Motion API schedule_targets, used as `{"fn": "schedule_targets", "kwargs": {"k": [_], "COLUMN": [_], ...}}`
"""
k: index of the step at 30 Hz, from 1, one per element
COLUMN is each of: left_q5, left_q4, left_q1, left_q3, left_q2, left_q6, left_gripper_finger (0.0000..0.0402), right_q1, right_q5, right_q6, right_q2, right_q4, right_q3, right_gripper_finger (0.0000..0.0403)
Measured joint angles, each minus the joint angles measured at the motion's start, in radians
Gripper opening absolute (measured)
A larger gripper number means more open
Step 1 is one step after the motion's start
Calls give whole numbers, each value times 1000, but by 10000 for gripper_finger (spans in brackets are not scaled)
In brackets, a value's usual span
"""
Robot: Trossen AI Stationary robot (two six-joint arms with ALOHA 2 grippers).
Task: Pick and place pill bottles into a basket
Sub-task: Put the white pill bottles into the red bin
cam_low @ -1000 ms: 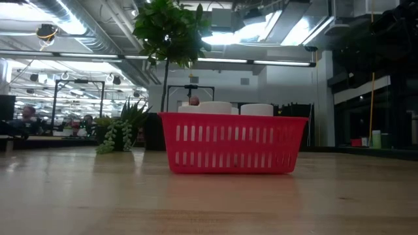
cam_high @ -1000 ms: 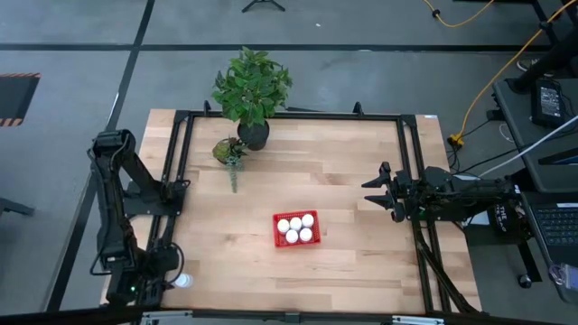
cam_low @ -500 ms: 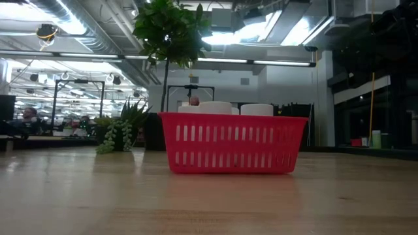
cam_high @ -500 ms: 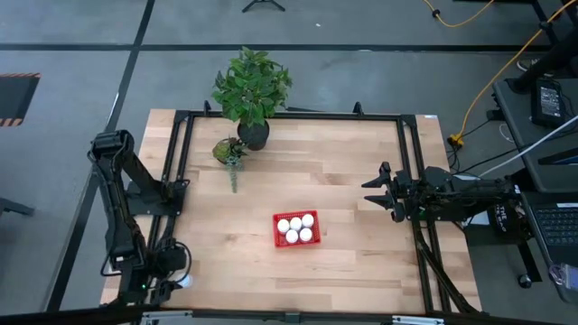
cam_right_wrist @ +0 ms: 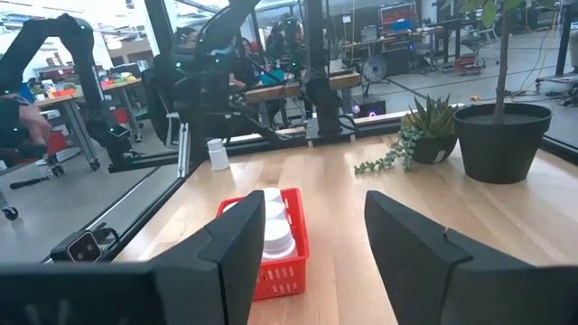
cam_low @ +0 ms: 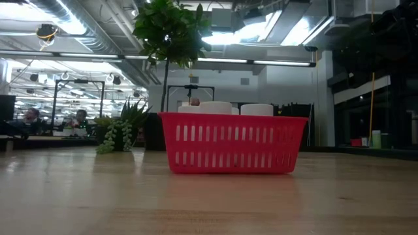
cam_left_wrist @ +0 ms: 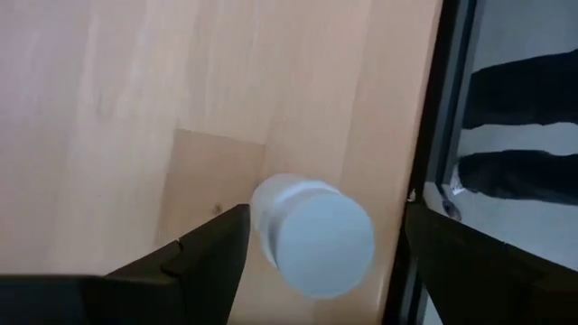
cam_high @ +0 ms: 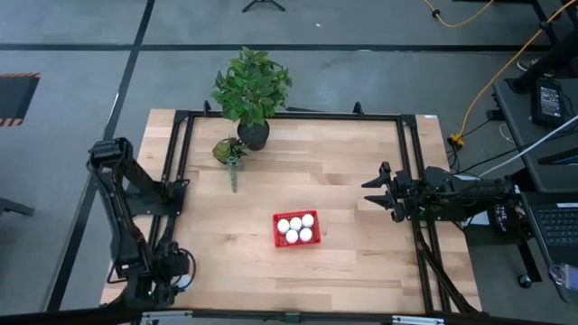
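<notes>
The white cap [cam_left_wrist: 325, 244] sits between my left gripper's fingers, clear of the black rail, so I should keep lowering them until they can close around the pill bottle [cam_left_wrist: 273, 204].
One white pill bottle [cam_left_wrist: 312, 236] stands upright on its base at the table's near left corner, also seen in the right wrist view as the pill bottle [cam_right_wrist: 217, 153]. My left gripper [cam_left_wrist: 325, 215] is open, pointing steeply down over it, with one finger on each side of the cap and apart from it. In the high view my left gripper [cam_high: 176, 273] hides the bottle. The red basket [cam_high: 296, 229] sits mid-table with several white bottles upright inside it. My right gripper [cam_high: 374, 191] waits open at the table's right edge, nothing between its fingers.
A tall plant in a black pot [cam_high: 253, 134] and a small trailing plant [cam_high: 230, 152] stand at the far left. Black frame rails [cam_high: 411, 162] run along the table's edges; one rail [cam_left_wrist: 442, 135] passes close beside the bottle. Bare wood lies around the basket [cam_low: 232, 142].
My left gripper has come down and toward the table's right, over the lone bottle at the near left corner. In the high view it now covers the bottle, which showed beside it a second ago. The bottle itself has stayed put.
</notes>
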Motion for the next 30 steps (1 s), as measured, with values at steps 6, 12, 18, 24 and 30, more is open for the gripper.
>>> {"fn": "schedule_targets", "kwargs": {"k": [6, 12, 18, 24, 30], "left_q5": [24, 38, 36, 50, 45], "left_q4": [34, 71, 71, 109, 151], "left_q1": [-1, -1, -1, -1, -1], "left_q3": [0, 0, 0, 0, 0], "left_q2": [61, 110, 119, 119, 118], "left_q6": [0, -4, -18, -5, 7], "left_gripper_finger": [289, 289, 287, 249, 172], "right_q1": [0, 0, 0, 0, 0], "right_q5": [0, 0, 0, 0, 0], "right_q6": [-1, -1, 0, -1, -1], "right_q2": [0, 0, 0, 0, 0], "right_q4": [0, 0, 0, 0, 0], "right_q3": [0, 0, 0, 0, 0], "right_gripper_finger": [194, 194, 194, 194, 194]}}
